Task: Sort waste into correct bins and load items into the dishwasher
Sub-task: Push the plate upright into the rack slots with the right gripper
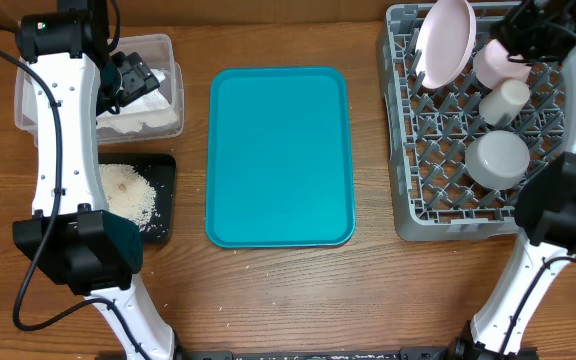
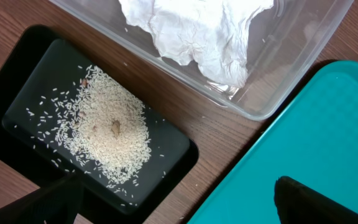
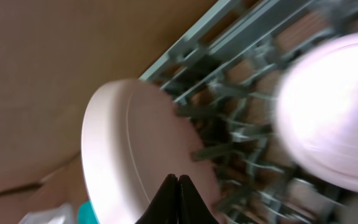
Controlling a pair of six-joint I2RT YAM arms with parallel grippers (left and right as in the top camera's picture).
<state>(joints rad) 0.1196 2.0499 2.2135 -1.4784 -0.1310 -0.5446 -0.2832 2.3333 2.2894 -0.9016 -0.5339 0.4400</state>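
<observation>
The pink-white plate (image 1: 445, 42) and the pink bowl rest free in the grey dish rack. My right gripper should move back next until it gets to the rack's front edge (image 1: 458, 232).
The grey dish rack (image 1: 418, 205) holds the pink-white plate (image 1: 444, 40) on edge, the pink bowl (image 1: 501, 64), the small white cup (image 1: 505, 100) and the whitish-blue bowl (image 1: 498, 158). My right gripper (image 3: 178, 180) is shut and empty, its tips in front of the plate (image 3: 120, 143), with the pink bowl (image 3: 334, 112) to the right. My left gripper (image 2: 179, 208) is open and empty above the table. The crumpled napkin (image 2: 197, 31) lies in the clear tub (image 2: 303, 68). Rice scraps (image 2: 110, 127) lie in the black tray (image 2: 17, 81). The red wrapper is out of view.
The teal serving tray (image 1: 280, 155) lies in the middle of the table, between the bins and the rack, and it also shows in the left wrist view (image 2: 316, 137). The left arm stretches over the clear tub (image 1: 163, 48) and black tray (image 1: 164, 175).
</observation>
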